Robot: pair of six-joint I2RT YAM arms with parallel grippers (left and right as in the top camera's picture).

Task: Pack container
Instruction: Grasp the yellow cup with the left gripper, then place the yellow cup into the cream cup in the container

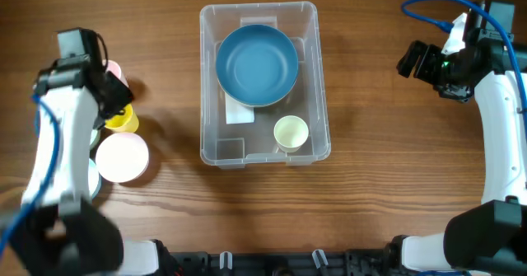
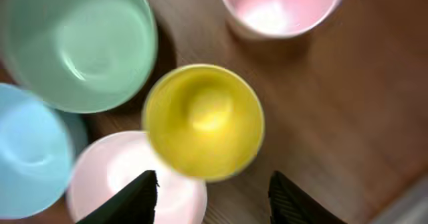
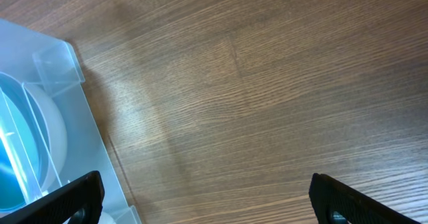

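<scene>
My left gripper should keep moving in with its open fingers, which the upright yellow cup faces with its rim (image 2: 249,158), until they close on its side (image 1: 128,122).
The clear plastic container (image 1: 317,86) stands at the table's middle, holding a blue bowl (image 1: 257,64) and a pale yellow cup (image 1: 291,133). Its corner shows in the right wrist view (image 3: 60,63). My left gripper (image 2: 212,194) is open above a yellow cup (image 2: 204,120), which sits among a green bowl (image 2: 77,47), a pink cup (image 2: 281,7), a light blue bowl (image 2: 30,150) and a pale pink bowl (image 2: 120,177). In the overhead view the left gripper (image 1: 115,103) is at the yellow cup (image 1: 125,122). My right gripper (image 3: 207,197) is open and empty over bare wood right of the container.
A pale pink bowl (image 1: 122,156) and a pink cup (image 1: 114,68) lie at the left by my left arm. The right arm (image 1: 449,62) hangs at the far right with a blue cable. A black rail runs along the front edge.
</scene>
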